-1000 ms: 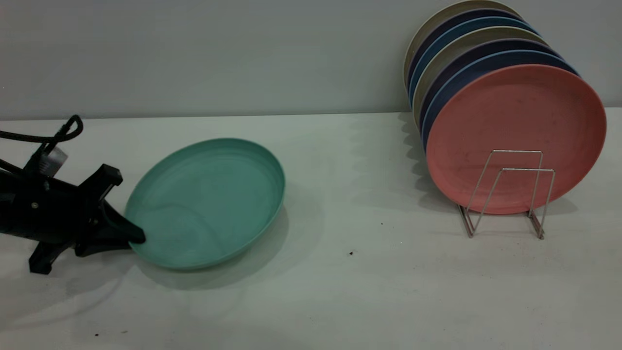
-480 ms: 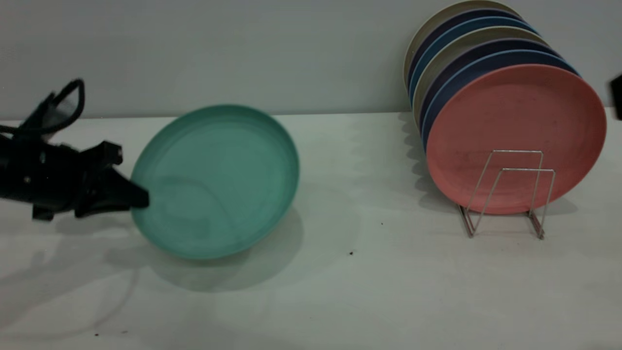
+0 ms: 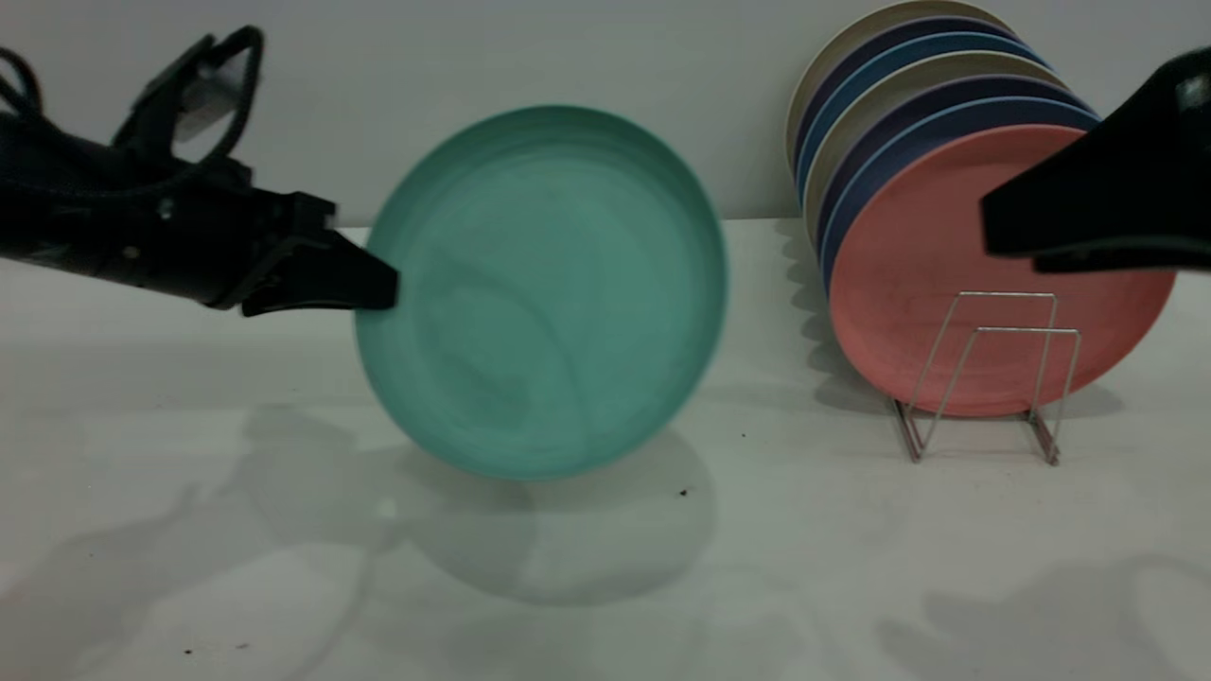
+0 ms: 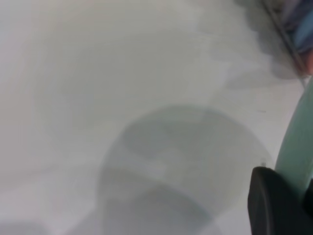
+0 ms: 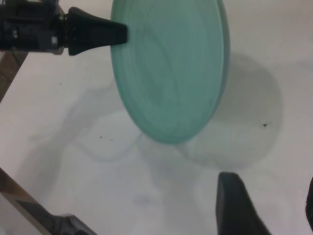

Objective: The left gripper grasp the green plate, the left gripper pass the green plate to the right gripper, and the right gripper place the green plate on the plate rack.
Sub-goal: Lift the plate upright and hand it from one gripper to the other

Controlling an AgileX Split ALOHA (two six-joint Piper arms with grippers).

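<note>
The green plate point(image 3: 541, 291) will slide down behind the frontmost loop when I lower it, because a gap point(image 3: 1019, 312) can be seen between the front wire loops.
My left gripper point(image 3: 386, 284) is shut on the left rim of the green plate point(image 3: 544, 293). It holds the plate clear of the table, nearly upright, with its face toward the camera. In the left wrist view a finger point(image 4: 274, 205) presses against the plate's rim point(image 4: 296, 147). My right gripper point(image 3: 1012, 241) is open and hangs at the right, in front of the racked plates and apart from the green plate. The right wrist view shows the green plate point(image 5: 171, 68), the left gripper point(image 5: 120, 33) on it, and my own open gripper point(image 5: 274, 210). The plate rack point(image 3: 984, 378) stands at the right.
A salmon-pink plate point(image 3: 908, 284) leans in the rack, with several blue and beige plates point(image 3: 880, 104) behind it. Two wire loops stand free in front of the pink plate. The white table point(image 3: 605, 586) carries the plate's shadow.
The left gripper has lifted the green plate off the table, up and to the right, and tipped it upright. The right gripper has come into view from the right.
</note>
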